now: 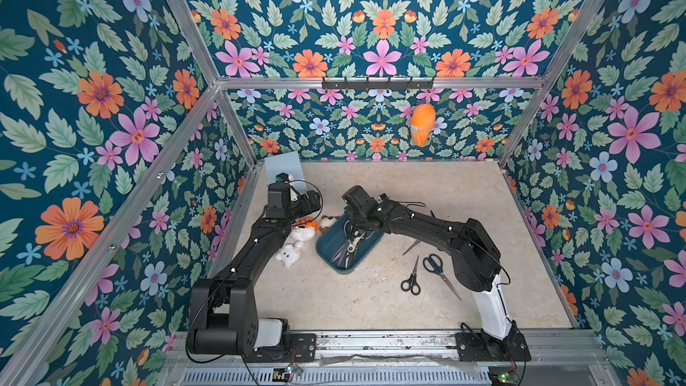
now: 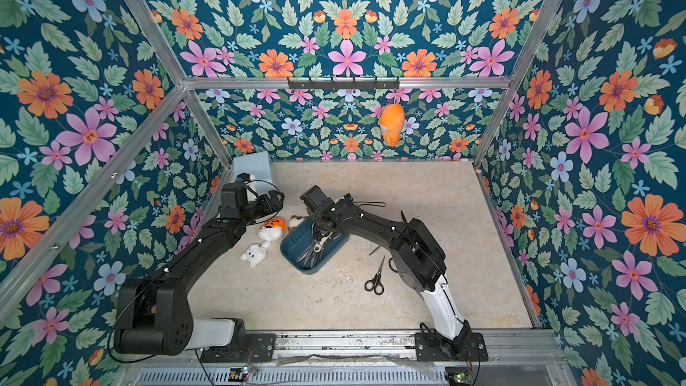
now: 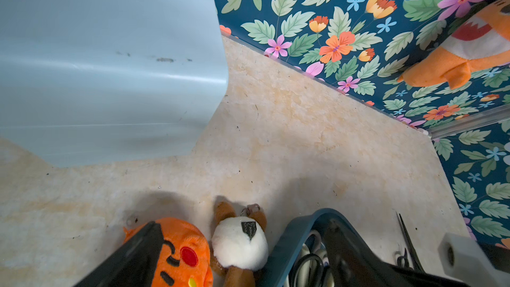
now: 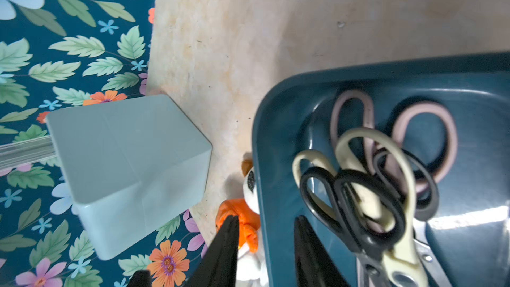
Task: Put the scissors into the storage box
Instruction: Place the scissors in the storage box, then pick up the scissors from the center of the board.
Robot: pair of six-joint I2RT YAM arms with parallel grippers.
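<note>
The piled scissors are inside the storage box's rim, so I should keep moving my open right gripper toward the black-bladed scissors until its fingers are on both sides of their handle.
The dark teal storage box lies mid-table and holds several scissors: a pink-handled pair, a cream-handled pair and a black-handled pair piled together. My right gripper hangs over the box's far rim, open, with nothing between its fingers. My left gripper stands wide open above the plush toys beside the box. On the table to the right lie a small black-handled pair and a larger dark-handled pair. A blade tip pokes out from under the right arm.
A pale blue block stands in the far left corner. An orange plush, a brown-and-white plush and a white plush lie left of the box. Another orange plush hangs from the hook rail.
</note>
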